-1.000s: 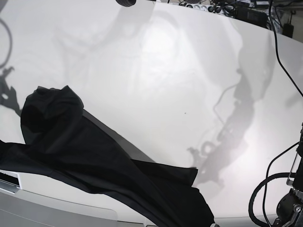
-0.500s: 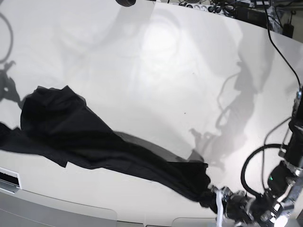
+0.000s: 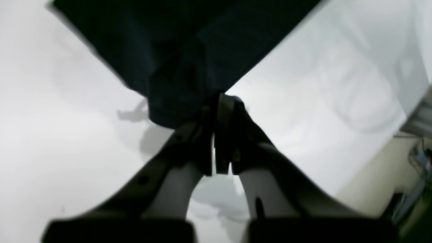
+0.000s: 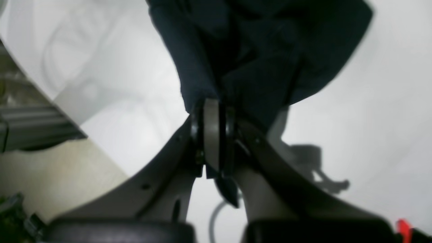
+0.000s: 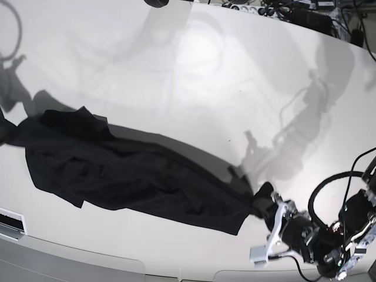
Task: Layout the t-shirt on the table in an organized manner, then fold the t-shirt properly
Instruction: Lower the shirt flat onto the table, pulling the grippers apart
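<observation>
The black t-shirt's edge (image 5: 167, 155) is stretched tight from my right gripper to my left gripper. I should therefore go on pulling across the open tabletop (image 5: 273, 126) until the cloth is flat.
The black t-shirt (image 5: 129, 176) lies stretched in a long band across the near part of the white table (image 5: 194, 76), from the left edge toward the lower right. My left gripper (image 5: 263, 202) is shut on its right end, low over the tabletop. In the left wrist view that gripper (image 3: 217, 101) pinches a bunched corner of the cloth (image 3: 185, 50). In the right wrist view my right gripper (image 4: 212, 104) is shut on gathered fabric (image 4: 256, 50) above the table. In the base view the shirt's left end reaches the frame edge, where the right gripper is barely seen.
Cables and devices (image 5: 282, 9) crowd the table's far right edge. A black cable loop (image 5: 320, 202) hangs by the left arm at the lower right. A white vented box (image 5: 10, 222) sits below the front edge at the left. Arm shadows fall across the tabletop.
The shirt has been drawn out from a slack heap into a long taut band. Its left end moved away from the table's front edge. The left gripper came down into view at the lower right with the other end.
</observation>
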You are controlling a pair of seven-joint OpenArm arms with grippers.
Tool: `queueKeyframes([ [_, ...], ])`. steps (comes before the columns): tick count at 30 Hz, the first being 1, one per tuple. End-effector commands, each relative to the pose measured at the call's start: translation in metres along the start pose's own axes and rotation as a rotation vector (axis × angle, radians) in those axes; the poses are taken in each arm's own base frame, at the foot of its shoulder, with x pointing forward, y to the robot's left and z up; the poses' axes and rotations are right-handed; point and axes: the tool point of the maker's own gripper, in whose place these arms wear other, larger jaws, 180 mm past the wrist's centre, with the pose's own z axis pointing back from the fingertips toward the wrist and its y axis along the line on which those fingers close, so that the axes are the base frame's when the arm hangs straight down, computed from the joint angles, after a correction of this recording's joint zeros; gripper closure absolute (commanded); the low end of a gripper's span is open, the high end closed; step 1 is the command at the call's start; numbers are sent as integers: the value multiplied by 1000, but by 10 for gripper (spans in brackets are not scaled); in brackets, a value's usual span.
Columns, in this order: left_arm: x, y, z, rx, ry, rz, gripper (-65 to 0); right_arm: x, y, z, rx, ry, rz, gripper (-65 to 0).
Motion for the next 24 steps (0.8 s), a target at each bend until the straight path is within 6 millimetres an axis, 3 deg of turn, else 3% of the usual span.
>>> queueKeyframes([
  [1,7,0,16,10,-17,-28,0,4,0,8,-16,6,32,0],
  [5,-11,-27,18,-56,42,-78,0,-17,17,-1,27,70,36,0],
  [10,-28,-59,36,-138,47,-111,0,-30,44,-8,78,125,86,0],
  [13,-52,-72,40,-148,78,-116,0,-38,65,-11,118,159,131,0],
  [18,-100,-103,24,-228,137,-69,0,-58,91,-15,179,218,149,0],
  [21,-128,-107,8,-215,200,-58,0,-70,98,-17,203,246,129,0],
  [24,-143,-106,-5,-179,223,-71,0,-83,106,-19,233,270,100,0],
])
